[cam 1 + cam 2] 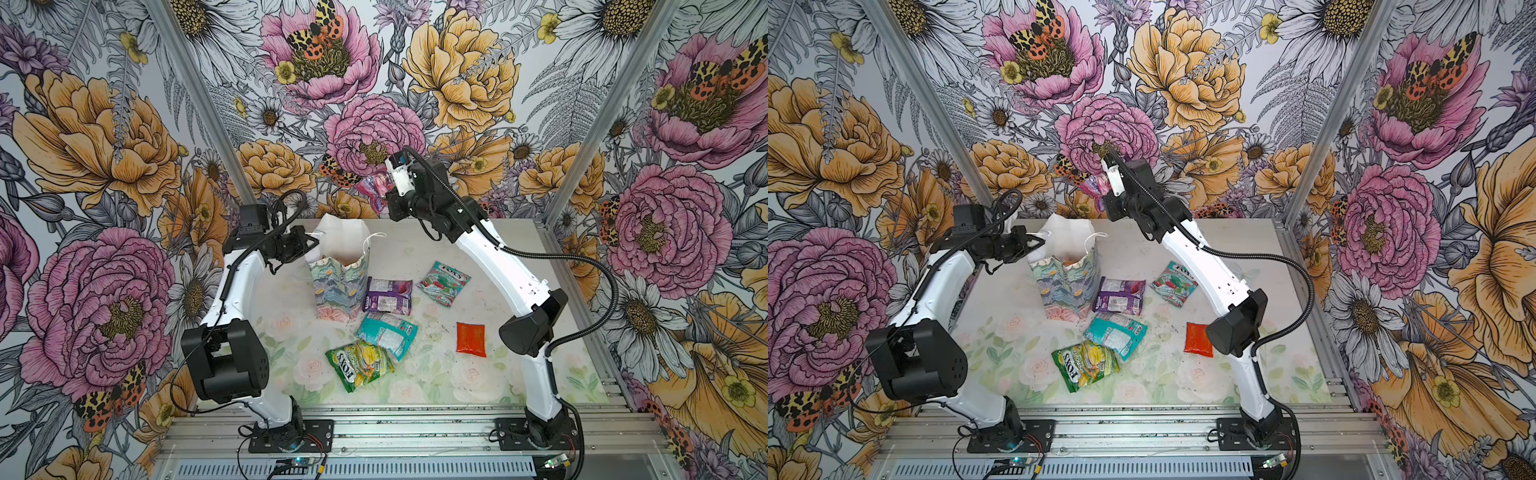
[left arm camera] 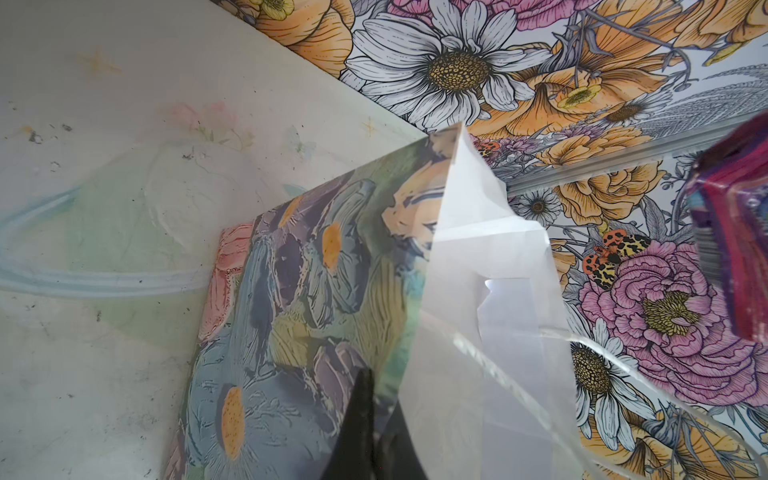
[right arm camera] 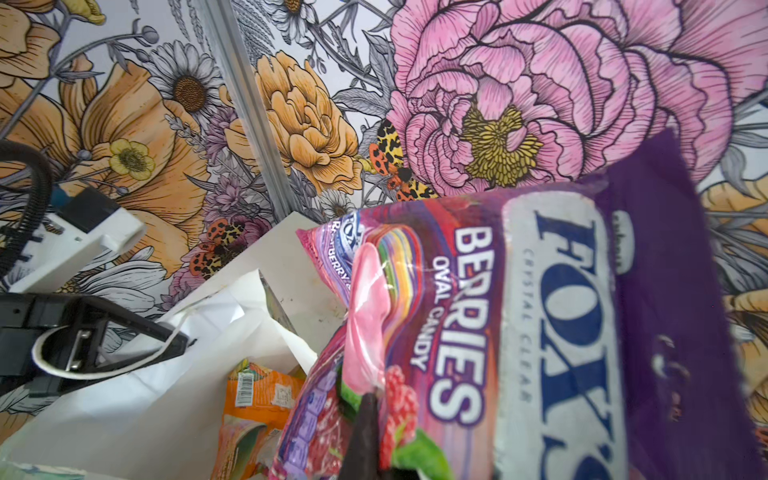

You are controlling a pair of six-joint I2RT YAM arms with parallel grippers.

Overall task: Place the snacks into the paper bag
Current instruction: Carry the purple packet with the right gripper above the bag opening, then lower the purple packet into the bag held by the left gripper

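Note:
The berries packet is hanging higher than the paper bag's open rim, so my right gripper should keep moving it across and down until it is inside.
The paper bag stands upright and open at the back left of the table. My left gripper is shut on its left rim, by the white cord handle. An orange snack lies inside the bag. My right gripper is shut on a magenta-purple FOX'S berries packet, held in the air above and behind the bag's mouth. On the table lie a purple packet, a red-green packet, a teal packet, a green-yellow packet and a red sachet.
Flowered walls close in the table on three sides, near the raised right gripper at the back. The aluminium rail with both arm bases runs along the front edge. The right arm's elbow hangs beside the red sachet.

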